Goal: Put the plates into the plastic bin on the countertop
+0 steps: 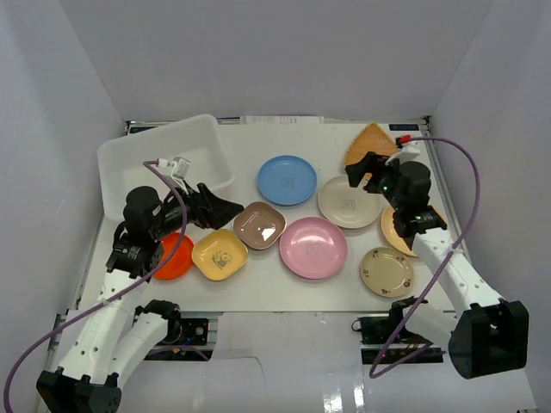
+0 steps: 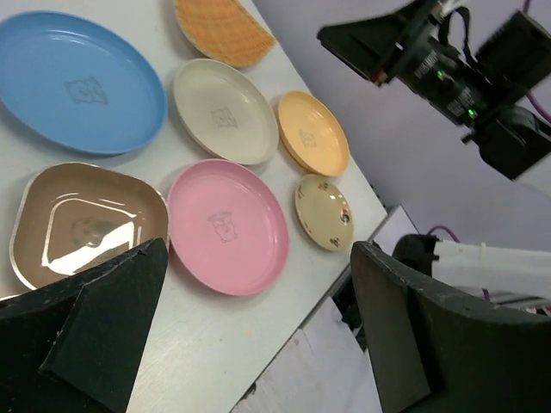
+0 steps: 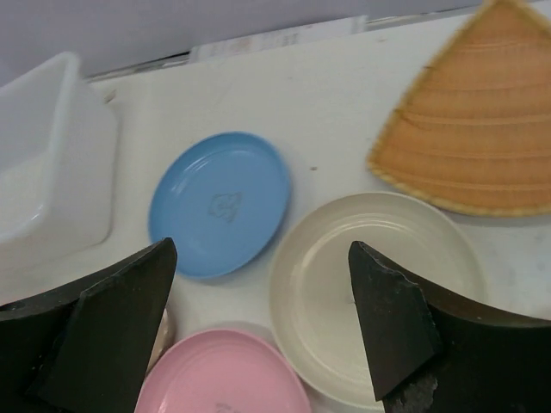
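Note:
My right gripper should keep going, as the orange fan-shaped plate's curved rim lies clear next to open countertop (image 2: 278, 69). It should move toward that rim (image 2: 260, 57) until its open fingers are on both sides of it.
The white plastic bin (image 1: 164, 163) stands empty at the back left of the countertop (image 1: 284, 288). Plates lie spread on it: blue (image 1: 287, 180), cream (image 1: 349, 201), pink (image 1: 313, 247), brown (image 1: 259, 225), yellow (image 1: 219, 255), red-orange (image 1: 172, 256), beige (image 1: 386, 271), an orange fan-shaped one (image 1: 370, 142). My left gripper (image 1: 219, 208) is open and empty, raised between the bin and the brown plate (image 2: 86, 219). My right gripper (image 1: 362, 169) is open and empty above the cream plate (image 3: 379, 275), with the blue plate (image 3: 219, 202) to its left.
A light-orange plate (image 1: 396, 231) lies partly under my right arm. White walls enclose the table on three sides. The right arm (image 2: 448, 77) shows in the left wrist view, above the plates. A purple cable (image 1: 469, 185) loops off the right arm.

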Robot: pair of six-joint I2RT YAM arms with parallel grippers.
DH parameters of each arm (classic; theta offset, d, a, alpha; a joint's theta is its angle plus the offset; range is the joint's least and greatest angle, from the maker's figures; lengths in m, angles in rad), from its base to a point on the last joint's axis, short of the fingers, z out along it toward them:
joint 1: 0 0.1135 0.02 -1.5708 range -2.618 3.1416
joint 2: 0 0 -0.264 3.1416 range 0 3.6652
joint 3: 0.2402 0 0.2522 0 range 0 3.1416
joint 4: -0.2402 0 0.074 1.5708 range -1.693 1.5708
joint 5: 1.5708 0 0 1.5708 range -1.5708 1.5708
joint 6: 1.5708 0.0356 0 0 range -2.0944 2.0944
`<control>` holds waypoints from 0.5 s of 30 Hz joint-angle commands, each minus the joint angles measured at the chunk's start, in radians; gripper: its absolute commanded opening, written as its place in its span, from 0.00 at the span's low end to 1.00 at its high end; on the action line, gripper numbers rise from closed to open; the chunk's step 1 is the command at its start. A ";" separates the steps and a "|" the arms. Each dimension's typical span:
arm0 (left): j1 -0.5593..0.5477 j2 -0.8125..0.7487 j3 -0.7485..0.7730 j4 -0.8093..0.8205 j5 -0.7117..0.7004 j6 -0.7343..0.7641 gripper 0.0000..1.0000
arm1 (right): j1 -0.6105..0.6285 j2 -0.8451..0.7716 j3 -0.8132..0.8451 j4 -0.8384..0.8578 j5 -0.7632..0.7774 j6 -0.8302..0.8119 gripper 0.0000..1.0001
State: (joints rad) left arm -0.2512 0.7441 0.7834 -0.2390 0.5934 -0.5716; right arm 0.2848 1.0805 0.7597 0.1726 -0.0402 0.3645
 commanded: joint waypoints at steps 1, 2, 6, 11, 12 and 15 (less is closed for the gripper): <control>-0.049 -0.026 -0.016 0.110 0.127 0.051 0.98 | -0.152 -0.011 -0.029 -0.019 -0.030 0.049 0.87; -0.081 -0.020 -0.035 0.116 0.149 0.064 0.98 | -0.238 -0.001 -0.028 -0.015 -0.059 0.068 0.87; -0.160 -0.020 -0.116 0.155 0.166 0.102 0.98 | -0.412 0.067 -0.004 0.051 -0.142 0.157 0.85; -0.238 -0.044 -0.133 0.121 0.135 0.157 0.98 | -0.510 0.206 0.088 0.054 -0.060 0.203 0.84; -0.250 -0.049 -0.130 0.112 0.125 0.164 0.98 | -0.521 0.223 0.092 0.064 -0.055 0.224 0.83; -0.289 -0.057 -0.125 0.089 0.100 0.187 0.98 | -0.550 0.332 0.096 0.166 -0.030 0.273 0.81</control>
State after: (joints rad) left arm -0.5079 0.7147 0.6399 -0.1394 0.7143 -0.4397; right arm -0.2440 1.3449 0.8085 0.2165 -0.1040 0.5674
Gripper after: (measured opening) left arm 0.979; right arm 0.822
